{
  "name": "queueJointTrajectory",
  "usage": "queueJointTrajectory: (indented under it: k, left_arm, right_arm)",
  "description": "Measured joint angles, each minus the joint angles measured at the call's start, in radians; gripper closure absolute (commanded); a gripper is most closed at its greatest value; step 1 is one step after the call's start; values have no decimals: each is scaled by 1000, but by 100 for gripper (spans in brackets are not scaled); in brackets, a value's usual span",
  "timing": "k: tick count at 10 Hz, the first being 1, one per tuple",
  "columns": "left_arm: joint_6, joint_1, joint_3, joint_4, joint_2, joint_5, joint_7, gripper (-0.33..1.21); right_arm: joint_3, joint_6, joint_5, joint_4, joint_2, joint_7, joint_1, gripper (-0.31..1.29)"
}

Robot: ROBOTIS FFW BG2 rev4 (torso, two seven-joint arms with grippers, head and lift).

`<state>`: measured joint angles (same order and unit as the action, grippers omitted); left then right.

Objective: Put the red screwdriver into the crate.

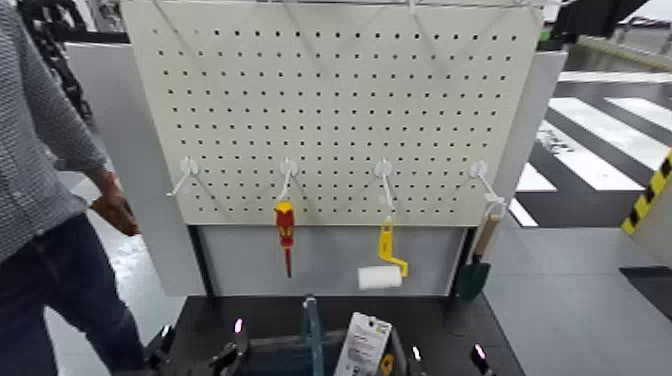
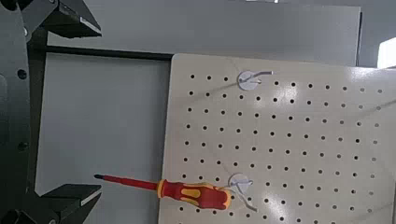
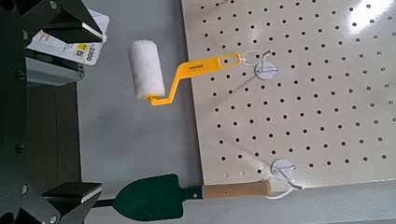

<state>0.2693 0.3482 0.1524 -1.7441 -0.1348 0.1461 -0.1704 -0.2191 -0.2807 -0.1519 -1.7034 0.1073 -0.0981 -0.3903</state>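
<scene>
The red screwdriver (image 1: 285, 226) will slide off the hook (image 1: 287, 182) when I pull back toward my base, because the hook sticks out from the pegboard to a loose end.
The red screwdriver (image 1: 285, 232) hangs shaft down from a hook on the pegboard (image 1: 330, 100), left of centre. In the left wrist view the screwdriver (image 2: 182, 191) shows ahead of my left gripper (image 2: 70, 110), which is open, empty and well short of it. The crate (image 1: 275, 352) sits low at the front centre with its upright handle (image 1: 312, 330); only its far part shows. My left gripper (image 1: 236, 348) and right gripper (image 1: 477, 358) are low beside the crate. The right gripper (image 3: 65, 110) is open and empty.
A yellow-handled white paint roller (image 1: 383, 262) and a green trowel (image 1: 476, 268) hang right of the screwdriver; both show in the right wrist view, the roller (image 3: 147, 68) and the trowel (image 3: 157, 197). A white carded package (image 1: 362, 345) lies in the crate. A person (image 1: 40, 190) stands at the left.
</scene>
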Motion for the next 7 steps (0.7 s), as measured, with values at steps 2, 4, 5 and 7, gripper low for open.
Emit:
queueJointTrajectory:
  k: [2,4,5,7]
  left_arm:
    - [-8,-4,2,1,-4,7,1,11]
    - [-15,-9,5,3,-7,13,11,11]
    - [-20,-13,5,3,-8,18,19,11]
    - [-34,-27,-9,7,-6,33,75,11]
  right_arm:
    - [0,1,0,1,1,1,2,17]
    - [-1,1,0,3,2,3,3,17]
    - [-1,0,-1,4,2,3,4,17]
    - [0,0,-1,4,2,3,4,17]
